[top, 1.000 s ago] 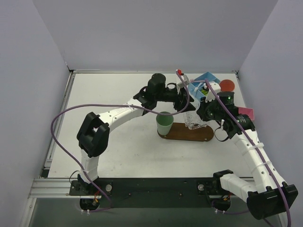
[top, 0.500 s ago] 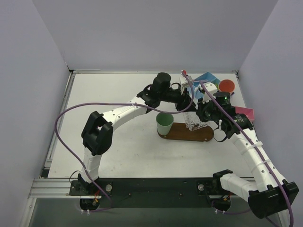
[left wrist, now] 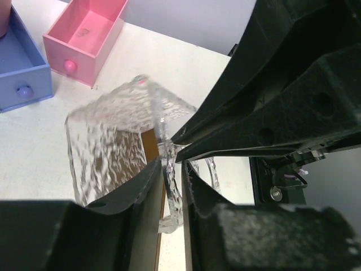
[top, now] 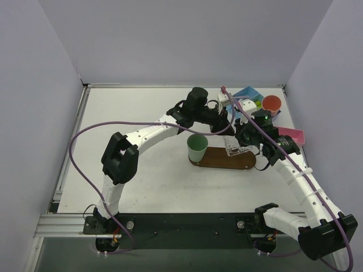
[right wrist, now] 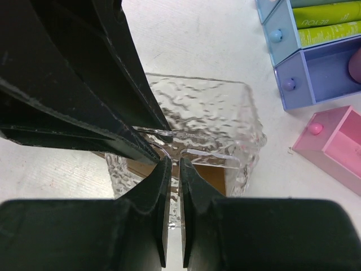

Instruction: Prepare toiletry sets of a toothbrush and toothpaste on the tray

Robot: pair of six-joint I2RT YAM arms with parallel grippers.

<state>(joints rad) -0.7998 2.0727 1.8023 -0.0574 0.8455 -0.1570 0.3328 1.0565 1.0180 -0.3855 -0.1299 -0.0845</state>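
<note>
The clear holder's front (right wrist: 211,151) angles away from the robot's right gripper, so that gripper should open while the left gripper turns the holder, then grip the holder's middle (right wrist: 176,149) squarely.
A clear rippled-glass cup (top: 233,146) is held in the air above the dark brown tray (top: 212,160). My left gripper (top: 229,127) reaches it from the far left. In the left wrist view my left gripper (left wrist: 171,183) is shut on the clear cup's wall (left wrist: 107,135). My right gripper (right wrist: 174,169) is shut on another stretch of the cup's rim (right wrist: 208,107), close beside the left fingers (right wrist: 84,96). Lime-green toothpaste tubes (right wrist: 330,23) lie in the blue bin's drawers (right wrist: 307,68). The toothbrush is out of view.
A mint-green cup (top: 197,148) stands at the tray's left end. The blue bin (top: 248,95) and an orange-red cup (top: 271,102) sit at the back right. A pink shallow box (top: 295,135) lies just right of my right arm, and purple cables hang over both arms.
My left arm has swung right to the clear cup and its jaws have closed on the cup's wall. My right gripper has stayed shut on the cup.
</note>
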